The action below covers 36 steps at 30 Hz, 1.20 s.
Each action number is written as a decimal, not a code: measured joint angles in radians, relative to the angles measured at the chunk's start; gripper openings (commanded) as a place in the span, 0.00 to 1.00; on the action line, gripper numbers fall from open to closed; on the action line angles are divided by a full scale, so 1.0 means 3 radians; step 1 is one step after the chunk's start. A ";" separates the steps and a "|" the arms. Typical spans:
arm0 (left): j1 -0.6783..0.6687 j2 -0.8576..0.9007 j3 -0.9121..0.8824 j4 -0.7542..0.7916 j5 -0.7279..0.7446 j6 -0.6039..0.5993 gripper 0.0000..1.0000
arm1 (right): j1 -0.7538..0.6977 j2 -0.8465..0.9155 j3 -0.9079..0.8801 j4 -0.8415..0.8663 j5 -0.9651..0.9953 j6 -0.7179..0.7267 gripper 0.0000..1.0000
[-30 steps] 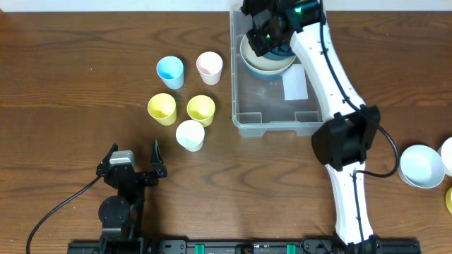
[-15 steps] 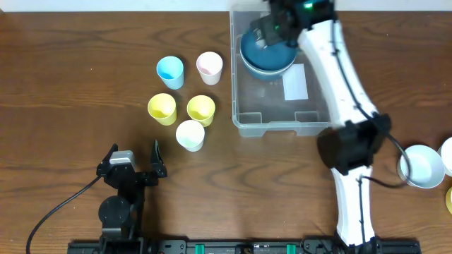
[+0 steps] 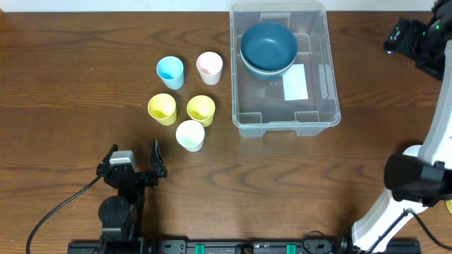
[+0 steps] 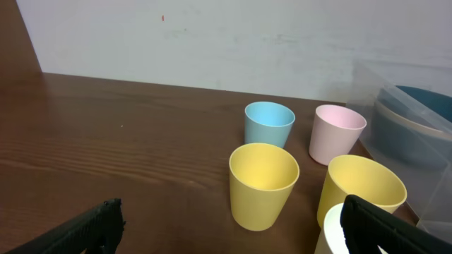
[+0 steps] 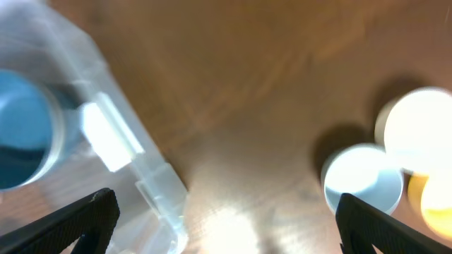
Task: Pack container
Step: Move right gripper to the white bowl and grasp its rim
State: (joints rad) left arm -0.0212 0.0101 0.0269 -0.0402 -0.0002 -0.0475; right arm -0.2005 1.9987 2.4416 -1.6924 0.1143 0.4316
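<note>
Clear table (image 5: 279,166) borders the white bowl's container-side rim (image 5: 328,175), so my open right gripper keeps moving there until its fingers straddle the white bowl's rim.
The clear container (image 3: 282,118) stands at the back centre with a white label (image 3: 295,86) on its base. A dark blue bowl (image 3: 268,44) sits nested in a paler bowl at its far left end. My right gripper (image 3: 397,39) hangs to the right of the container, open and empty. In the right wrist view that gripper (image 5: 226,219) is above bare table, with the container (image 5: 145,180) and blue bowl (image 5: 25,130) at the left. My left gripper (image 3: 134,152) rests open near the front left, empty, facing the cups (image 4: 263,185).
Several small cups stand left of the container: blue (image 3: 169,72), pink (image 3: 210,68), two yellow (image 3: 162,109) (image 3: 200,109) and white (image 3: 190,135). The right wrist view shows a pale blue bowl (image 5: 362,187), a white one (image 5: 420,130) and a yellow one (image 5: 438,201) on the table.
My right gripper opened and left the blue bowl in the container. It then swung out to the right of the container. The left arm has not moved.
</note>
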 measured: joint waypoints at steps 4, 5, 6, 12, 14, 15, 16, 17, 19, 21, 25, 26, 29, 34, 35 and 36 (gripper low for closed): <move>0.0000 0.0000 0.0000 0.0000 0.0000 0.0000 0.98 | -0.0272 0.0086 -0.0532 0.0003 -0.0009 0.0514 0.99; 0.0000 0.0000 0.0000 0.0000 0.0000 0.0000 0.98 | -0.0346 0.0092 -0.0678 0.0006 -0.0006 0.0659 0.99; 0.0000 0.0000 0.0000 0.0000 0.0000 0.0000 0.98 | -0.0427 0.0092 -0.0844 0.0001 -0.0005 0.0825 0.99; 0.0000 0.0000 0.0000 0.0000 0.0000 0.0000 0.98 | -0.0711 0.0093 -0.1570 0.0174 0.0009 0.1481 0.99; 0.0000 0.0000 0.0000 0.0000 0.0000 0.0000 0.98 | -0.0729 0.0093 -0.1768 0.0280 0.0020 0.1589 0.99; 0.0000 0.0001 0.0000 0.0000 0.0000 0.0000 0.98 | -0.0729 0.0093 -0.1867 0.0320 0.0020 0.1635 0.99; 0.0000 0.0001 0.0000 0.0000 0.0000 0.0000 0.98 | -0.0727 0.0093 -0.1972 0.0345 0.0023 0.1686 0.99; 0.0000 0.0000 0.0000 0.0000 0.0000 0.0000 0.98 | -0.0727 0.0093 -0.2063 0.0373 0.0028 0.1722 0.99; 0.0000 0.0000 0.0000 0.0000 0.0000 0.0000 0.98 | -0.0727 0.0093 -0.2253 0.0487 0.0088 0.1779 0.99; 0.0000 0.0001 0.0000 0.0000 0.0000 0.0000 0.98 | -0.0727 0.0093 -0.2349 0.0568 0.0140 0.1794 0.99; 0.0000 0.0000 0.0000 0.0000 0.0000 0.0000 0.98 | -0.0750 0.0092 -0.2553 0.0837 0.0209 0.1774 0.99; 0.0000 0.0001 0.0000 0.0000 0.0000 0.0000 0.98 | -0.0781 0.0092 -0.2600 0.0945 0.0210 0.1720 0.99; 0.0000 0.0000 0.0000 0.0000 0.0000 0.0000 0.98 | -0.0889 0.0092 -0.2684 0.1174 0.0223 0.1545 0.99; 0.0000 0.0000 0.0000 0.0000 0.0000 0.0000 0.98 | -0.1059 0.0092 -0.2782 0.1447 0.0230 0.1222 0.99; 0.0000 0.0000 0.0000 0.0000 0.0000 0.0000 0.98 | -0.1074 0.0092 -0.2822 0.1531 0.0233 0.1153 0.99; 0.0000 0.0000 0.0000 0.0000 0.0000 0.0000 0.98 | -0.1078 0.0092 -0.2852 0.1581 0.0233 0.1119 0.99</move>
State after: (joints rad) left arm -0.0212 0.0101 0.0269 -0.0402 -0.0002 -0.0475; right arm -0.5240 2.0262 1.5860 -1.2182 0.1841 0.7673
